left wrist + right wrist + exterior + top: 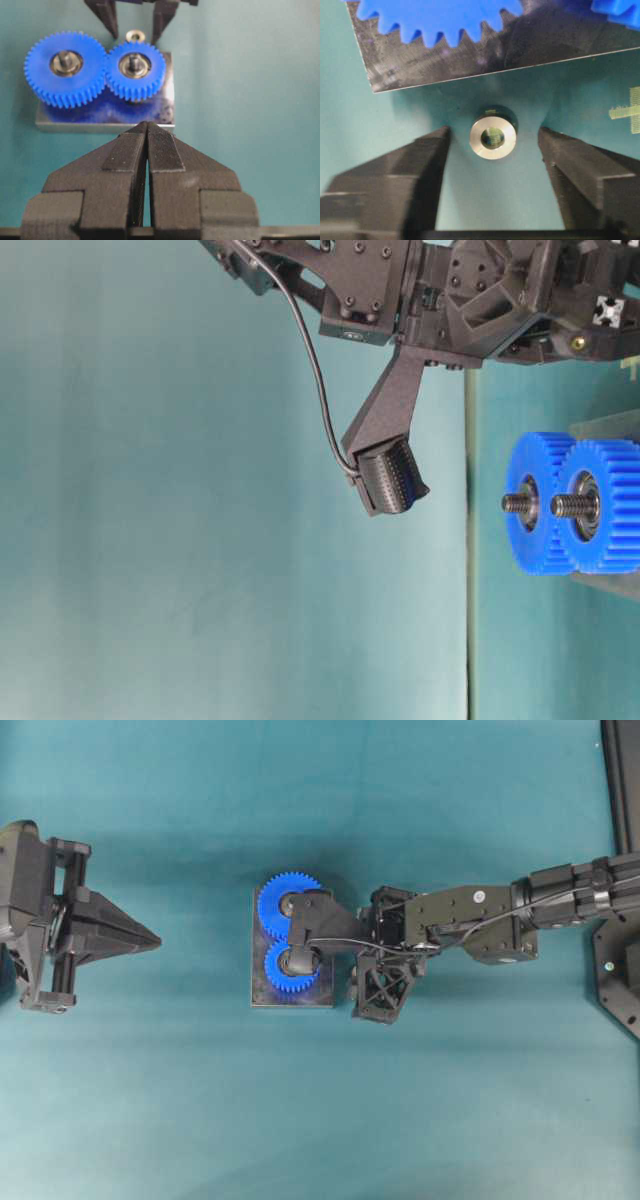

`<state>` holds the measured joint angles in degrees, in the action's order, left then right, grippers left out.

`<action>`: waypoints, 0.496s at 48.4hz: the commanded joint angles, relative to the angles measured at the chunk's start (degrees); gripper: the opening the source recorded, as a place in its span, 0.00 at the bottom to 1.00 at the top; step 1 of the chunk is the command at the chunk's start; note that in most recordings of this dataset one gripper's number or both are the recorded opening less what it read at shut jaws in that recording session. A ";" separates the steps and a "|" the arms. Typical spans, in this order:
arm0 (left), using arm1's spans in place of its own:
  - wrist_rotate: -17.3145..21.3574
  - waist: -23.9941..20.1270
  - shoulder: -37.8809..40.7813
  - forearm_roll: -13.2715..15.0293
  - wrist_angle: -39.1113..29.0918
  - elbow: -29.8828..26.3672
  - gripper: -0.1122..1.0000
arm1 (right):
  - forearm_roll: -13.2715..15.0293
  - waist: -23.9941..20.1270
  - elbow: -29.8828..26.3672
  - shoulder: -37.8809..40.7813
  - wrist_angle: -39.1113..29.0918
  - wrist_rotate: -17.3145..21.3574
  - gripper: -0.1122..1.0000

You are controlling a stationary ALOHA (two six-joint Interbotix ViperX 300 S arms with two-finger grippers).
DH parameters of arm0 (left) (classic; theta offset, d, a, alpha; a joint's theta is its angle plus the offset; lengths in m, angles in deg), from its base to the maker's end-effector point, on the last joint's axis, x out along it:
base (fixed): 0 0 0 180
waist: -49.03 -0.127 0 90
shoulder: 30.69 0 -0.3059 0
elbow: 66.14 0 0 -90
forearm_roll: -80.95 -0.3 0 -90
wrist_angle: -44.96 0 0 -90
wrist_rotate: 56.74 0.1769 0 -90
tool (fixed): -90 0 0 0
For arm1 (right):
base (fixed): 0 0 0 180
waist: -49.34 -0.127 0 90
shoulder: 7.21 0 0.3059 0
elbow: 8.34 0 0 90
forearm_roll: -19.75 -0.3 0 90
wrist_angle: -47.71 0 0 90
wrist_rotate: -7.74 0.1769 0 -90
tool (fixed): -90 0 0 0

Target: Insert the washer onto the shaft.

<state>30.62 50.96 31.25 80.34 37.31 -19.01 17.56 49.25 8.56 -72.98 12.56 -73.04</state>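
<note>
My right gripper will have the steel washer tip between its fingers, facing opposite sides of its round rim, when I push it against the smaller gear's shaft.
The steel washer lies flat on the teal table just off the edge of the dark plate; it also appears beyond the plate as the washer. My right gripper is open above it, with a finger on each side and gaps to both. Seen from table level, its wrist camera hangs well above the gears. Two blue gears sit on the plate, each with a threaded shaft standing up through it. My left gripper is shut and empty, short of the plate.
The plate with the gears stands mid-table, under the right gripper. The left gripper rests to its left. A black frame runs along the right edge. Open teal table lies all around.
</note>
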 commanded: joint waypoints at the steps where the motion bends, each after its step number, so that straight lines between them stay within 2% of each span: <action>1: -0.09 0.09 -0.18 -0.09 0.53 -0.79 0.10 | -0.26 -0.35 -0.62 0.00 0.62 0.79 0.65; 5: -0.09 0.09 -0.18 -0.09 0.53 -0.79 0.10 | -0.26 -0.35 -0.62 0.09 0.62 0.79 0.54; 9: -0.09 0.09 -0.18 -0.09 0.53 -0.79 0.10 | -0.18 -0.44 -0.70 0.09 0.62 0.70 0.48; 24: -0.09 0.09 -0.18 -0.09 0.53 -0.79 0.10 | -0.26 -0.62 -0.79 -0.88 0.44 0.70 0.40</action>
<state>30.62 50.96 31.16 80.34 37.31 -19.01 17.56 49.52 8.30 -72.98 12.64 -72.95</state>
